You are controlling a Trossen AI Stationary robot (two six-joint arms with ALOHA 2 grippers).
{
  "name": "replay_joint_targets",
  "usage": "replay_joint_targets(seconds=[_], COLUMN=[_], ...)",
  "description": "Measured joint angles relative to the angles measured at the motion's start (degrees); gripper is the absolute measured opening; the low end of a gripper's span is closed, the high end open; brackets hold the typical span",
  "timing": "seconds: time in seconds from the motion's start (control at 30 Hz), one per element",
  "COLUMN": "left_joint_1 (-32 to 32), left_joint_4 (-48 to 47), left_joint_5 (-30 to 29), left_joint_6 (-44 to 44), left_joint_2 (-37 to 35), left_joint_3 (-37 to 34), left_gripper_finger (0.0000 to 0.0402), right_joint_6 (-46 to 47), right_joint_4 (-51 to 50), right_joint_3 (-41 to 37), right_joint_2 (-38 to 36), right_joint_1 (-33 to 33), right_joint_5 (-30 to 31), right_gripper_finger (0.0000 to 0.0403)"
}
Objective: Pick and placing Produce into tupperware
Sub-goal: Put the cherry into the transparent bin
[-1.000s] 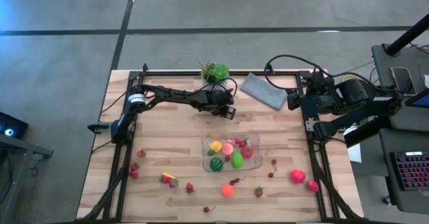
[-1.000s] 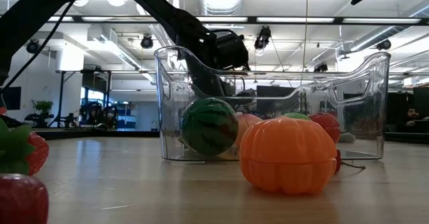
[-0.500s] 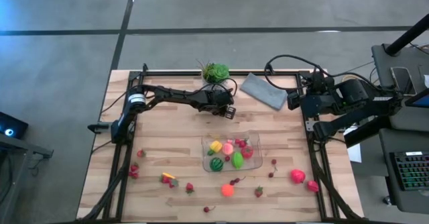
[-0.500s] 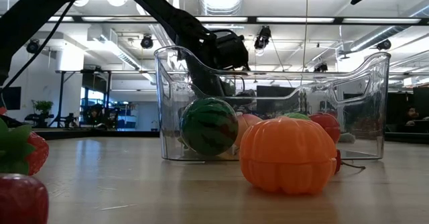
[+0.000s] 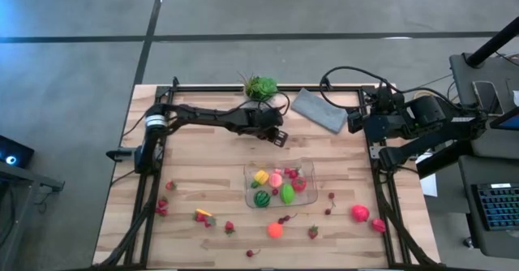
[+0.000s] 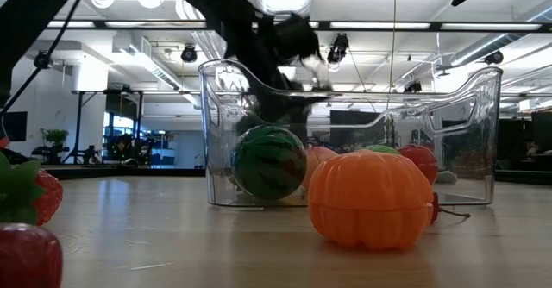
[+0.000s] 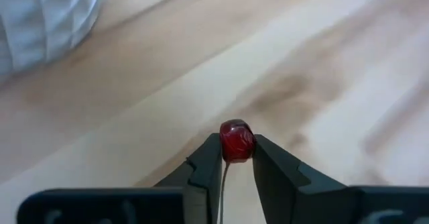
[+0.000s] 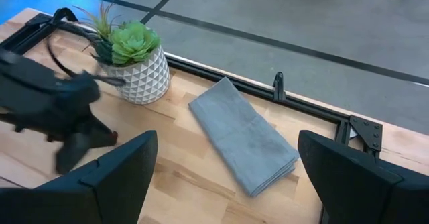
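My left gripper has the cherry's round body (image 7: 236, 141) free at its fingers, with the tupperware open above, and should keep carrying it until it's over the striped melon (image 5: 262, 199).
The clear tupperware (image 5: 250, 170) stands on the wooden table's middle, with a striped melon (image 5: 261, 198) and other produce in it. More produce lies loose near the front edge, such as an orange one (image 5: 276, 230). My left gripper (image 5: 278, 135) hovers just beyond the tupperware's far side, shut on a small red cherry (image 7: 236, 141). The low view shows this gripper (image 6: 293, 42) blurred through the tupperware's clear wall. My right gripper (image 8: 228, 184) waits high at the table's far right, open and with nothing between its fingers. My left gripper pinches the cherry's round red body (image 7: 236, 146) between its two fingertips, one on each side. The fingers slant down from the table's left. The cherry's thin stem (image 7: 223, 187) trails back between the fingers, and the cherry is clear of the table.
A potted plant in a white pot (image 5: 260, 87) stands at the far edge, close behind my left gripper. A folded grey cloth (image 5: 319, 109) lies to the right of the pot. Red produce (image 5: 360, 213) lies front right, strawberries (image 5: 162, 206) front left.
My left gripper has risen from the table beyond the tupperware and shifted slightly toward the table's right edge; it shows blurred in the low view now.
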Motion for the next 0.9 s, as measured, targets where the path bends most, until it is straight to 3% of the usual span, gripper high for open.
replay_joint_targets(seconds=[0.27, 0.53, 0.9], left_joint_1=[-3.6, -9.7, -24.5], left_joint_4=[1.9, 3.1, 2.8], left_joint_5=[-1.1, -1.0, -2.2], left_joint_6=[8.3, 8.6, -2.8], left_joint_2=[-10.3, -19.6, -21.2], left_joint_3=[0.1, -0.1, -1.1], left_gripper_finger=[0.0057, 0.0057, 0.0062], right_joint_6=[-0.2, -0.2, -0.3], right_joint_4=[0.0, 0.4, 0.8], right_joint_3=[0.0, -0.1, -2.2], right_joint_2=[0.1, 1.1, 7.2], right_joint_1=[0.0, 0.0, 0.1], right_joint_5=[0.0, -1.6, -12.6], right_gripper_finger=[0.0352, 0.0352, 0.0352])
